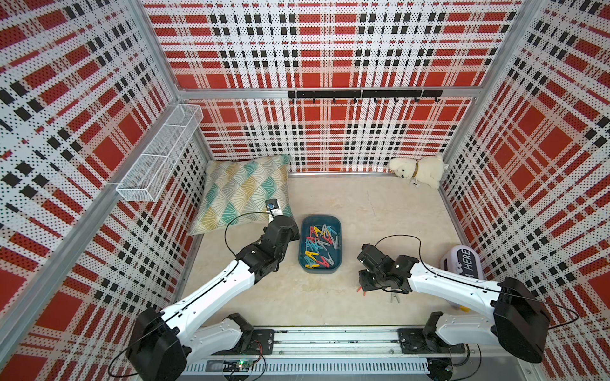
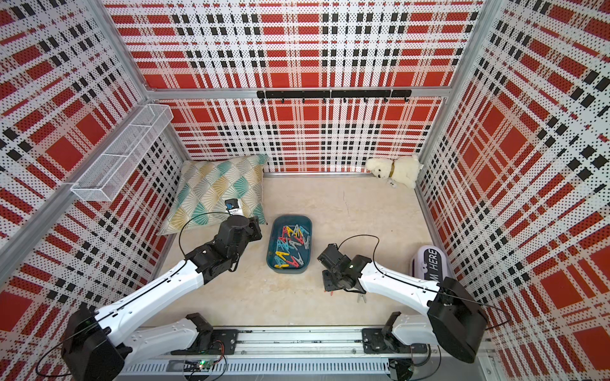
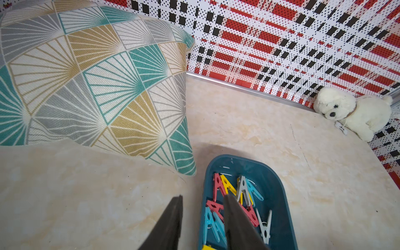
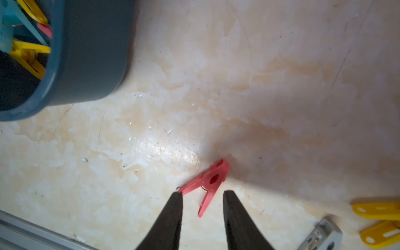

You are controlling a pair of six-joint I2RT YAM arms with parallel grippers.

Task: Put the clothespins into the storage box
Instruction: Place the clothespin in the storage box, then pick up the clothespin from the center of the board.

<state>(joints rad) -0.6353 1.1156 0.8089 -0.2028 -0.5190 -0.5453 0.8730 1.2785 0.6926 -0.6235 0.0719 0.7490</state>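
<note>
I should keep lowering my right gripper, as one leg of the red clothespin (image 4: 205, 205) points into the gap between its open fingers, until they straddle that leg (image 4: 204, 208), and then close them.
The dark teal storage box (image 1: 321, 218) (image 2: 292, 218) sits mid-floor with several red, yellow, blue and grey clothespins (image 1: 321, 244) (image 3: 227, 190) in it. My left gripper (image 3: 203, 198) (image 1: 293, 235) hovers open at the box's left rim (image 3: 279, 184), one finger over the box and one over the floor, holding nothing. My right gripper (image 4: 202, 197) (image 1: 363, 285) is open low over the floor to the box's right. A red clothespin (image 4: 207, 184) (image 1: 359, 290) lies there, one leg between the fingertips. A grey clothespin (image 1: 393, 298) (image 4: 322, 233) and yellow ones (image 4: 376, 216) lie nearby.
A patterned cushion (image 1: 244, 191) leans at the back left beside the left arm. A white plush dog (image 1: 417, 171) sits in the back right corner. A lilac sign (image 1: 462, 264) stands by the right wall. A white wire basket (image 1: 158, 155) hangs on the left wall.
</note>
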